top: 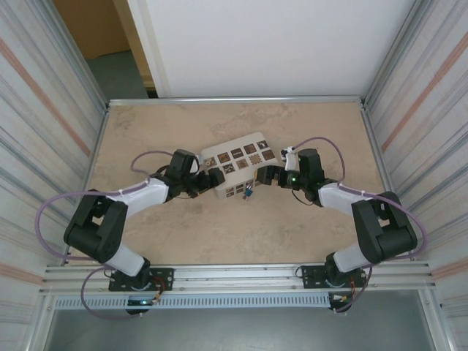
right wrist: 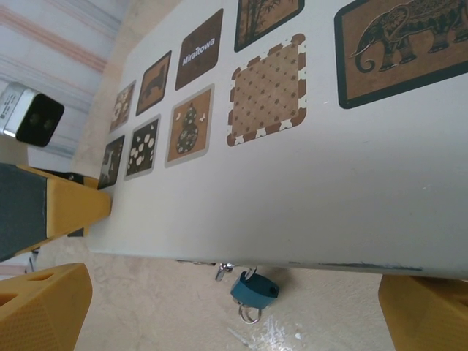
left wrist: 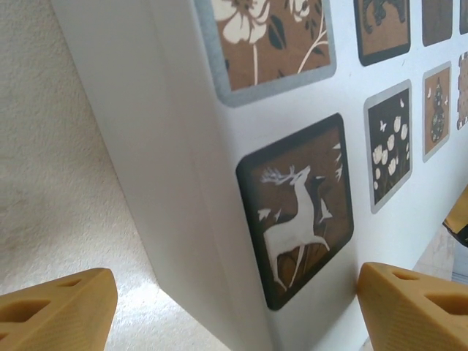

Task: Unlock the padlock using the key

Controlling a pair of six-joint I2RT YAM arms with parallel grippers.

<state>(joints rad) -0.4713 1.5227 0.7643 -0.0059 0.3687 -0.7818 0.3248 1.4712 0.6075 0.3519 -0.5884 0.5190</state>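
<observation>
My left gripper sits loosely astride the pale box's corner, so it should steady the box's top by the tulip square before my right gripper grabs the padlock.
The small blue padlock hangs by its shackle from the front edge of the pale box, just above the table. A metal ring dangles under the lock; I cannot make out the key's blade. In the top view the padlock sits at the box's near edge, between both grippers. My right gripper is open, its yellow fingers wide on either side of the lock and not touching it. My left gripper is open, straddling the box's left corner without clamping it.
The pale box with brown picture squares lies at the table's middle, both grippers at its near ends. The left arm's finger shows by the box's far corner. Corrugated walls close in both sides of the table.
</observation>
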